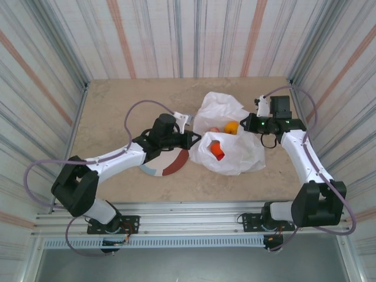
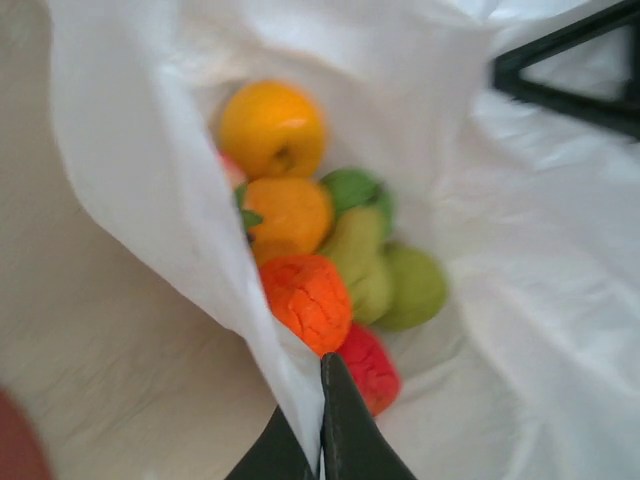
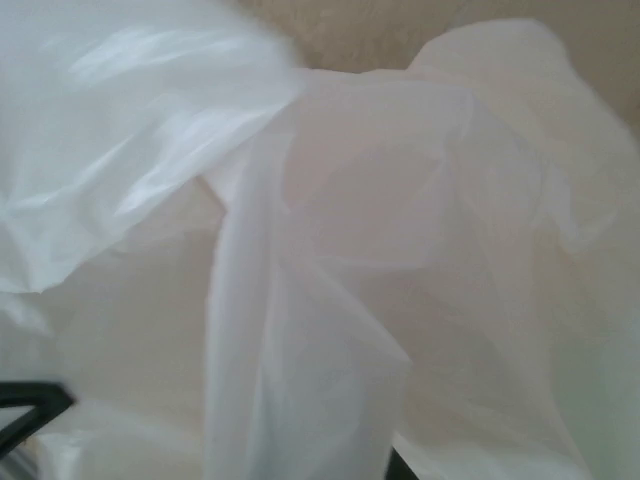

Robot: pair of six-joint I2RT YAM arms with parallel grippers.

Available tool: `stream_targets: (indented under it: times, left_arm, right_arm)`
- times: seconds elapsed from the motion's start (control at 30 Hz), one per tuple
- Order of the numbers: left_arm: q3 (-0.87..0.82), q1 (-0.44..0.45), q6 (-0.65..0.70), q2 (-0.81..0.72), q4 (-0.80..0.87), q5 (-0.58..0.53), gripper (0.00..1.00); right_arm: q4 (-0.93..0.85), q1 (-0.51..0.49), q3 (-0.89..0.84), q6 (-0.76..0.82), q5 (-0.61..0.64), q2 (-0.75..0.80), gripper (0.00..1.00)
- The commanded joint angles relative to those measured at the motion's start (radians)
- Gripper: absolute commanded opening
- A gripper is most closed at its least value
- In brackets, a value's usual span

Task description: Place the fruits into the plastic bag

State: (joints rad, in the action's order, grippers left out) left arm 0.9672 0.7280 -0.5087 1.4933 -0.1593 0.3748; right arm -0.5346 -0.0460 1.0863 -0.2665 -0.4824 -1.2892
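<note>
The red fruit (image 1: 219,154) is close to the bag's slumped front rim. My left gripper and my right gripper should raise the bag's sides (image 1: 203,138) before they set it down.
The white plastic bag (image 1: 229,147) lies open at mid-table. Inside it rest several fruits: a yellow-orange one (image 2: 270,128), an orange one (image 2: 288,215), a rough orange one (image 2: 310,300), a red one (image 2: 368,365) and a green pear (image 2: 362,262) beside another green fruit (image 2: 418,288). From above, an orange fruit (image 1: 231,127) and a red-orange one (image 1: 217,151) show through the mouth. My left gripper (image 2: 322,425) is shut on the bag's left rim (image 2: 290,380). At the bag's right edge my right gripper (image 1: 251,124) is shut, with bag film (image 3: 300,330) draped over its jaws.
A round pastel-and-maroon plate (image 1: 173,165) lies on the table under my left forearm, just left of the bag. Striped walls (image 1: 53,70) close in the table on three sides. Bare tabletop (image 1: 129,100) stretches behind and to the left.
</note>
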Motion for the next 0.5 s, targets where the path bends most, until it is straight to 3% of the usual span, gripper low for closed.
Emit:
stream_targets:
  times: [0.0,0.47]
  left_arm:
    - [0.087,0.008,0.029,-0.065,-0.034,0.053,0.00]
    - [0.250,-0.011,0.100,-0.086,0.026,0.018,0.00]
  right_arm:
    - [-0.092,0.015,0.080,0.057,0.072,0.066,0.00]
    - [-0.083,0.025,0.142,0.024,0.061,0.117,0.00]
